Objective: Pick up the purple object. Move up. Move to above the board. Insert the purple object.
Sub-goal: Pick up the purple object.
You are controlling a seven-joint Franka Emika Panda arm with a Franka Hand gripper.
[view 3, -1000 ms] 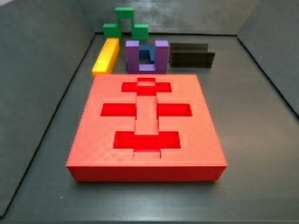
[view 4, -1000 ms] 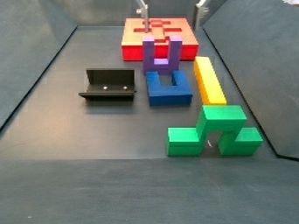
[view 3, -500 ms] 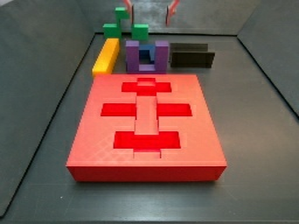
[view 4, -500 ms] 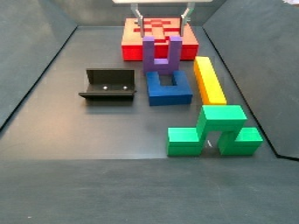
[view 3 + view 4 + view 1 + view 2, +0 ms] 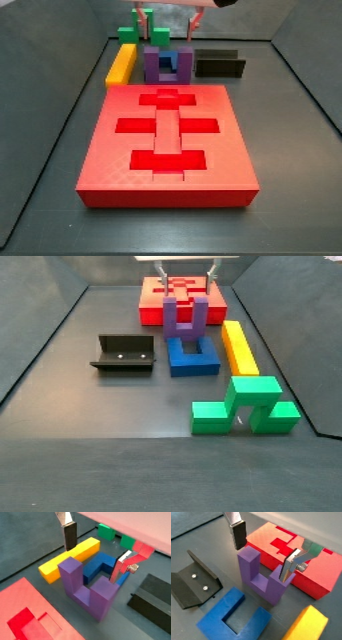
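My gripper will insert the purple object's body [image 5: 168, 78] into the board's slot, and it will sink in with its prongs [image 5: 186, 64] sticking up, because they rise tall above the low crossbar.
The purple object [image 5: 83, 587] [image 5: 261, 579] stands upright on the floor, prongs up, between the board and a blue block; both side views show it too [image 5: 168, 65] [image 5: 186, 316]. My gripper [image 5: 97, 552] [image 5: 264, 549] hangs open just above it, with one finger outside each prong and touching neither. In both side views the gripper [image 5: 167, 22] [image 5: 187, 276] shows as two thin fingers above the purple object, with part of its body above them. The board [image 5: 227, 170] [image 5: 151, 301] [image 5: 264, 542] [image 5: 27, 602] is a thick red slab with darker cross-shaped slots, lying flat right beside the purple object.
A blue U-shaped block [image 5: 191, 356] [image 5: 234, 612] lies against the purple object. A yellow bar [image 5: 239, 346] [image 5: 123, 63] runs alongside. A green block [image 5: 247, 404] [image 5: 143, 25] stands beyond them. The fixture [image 5: 124, 353] [image 5: 221, 63] sits on the other side. Dark walls enclose the floor.
The gripper has come down into view over the purple object, fingers still open. No block has moved.
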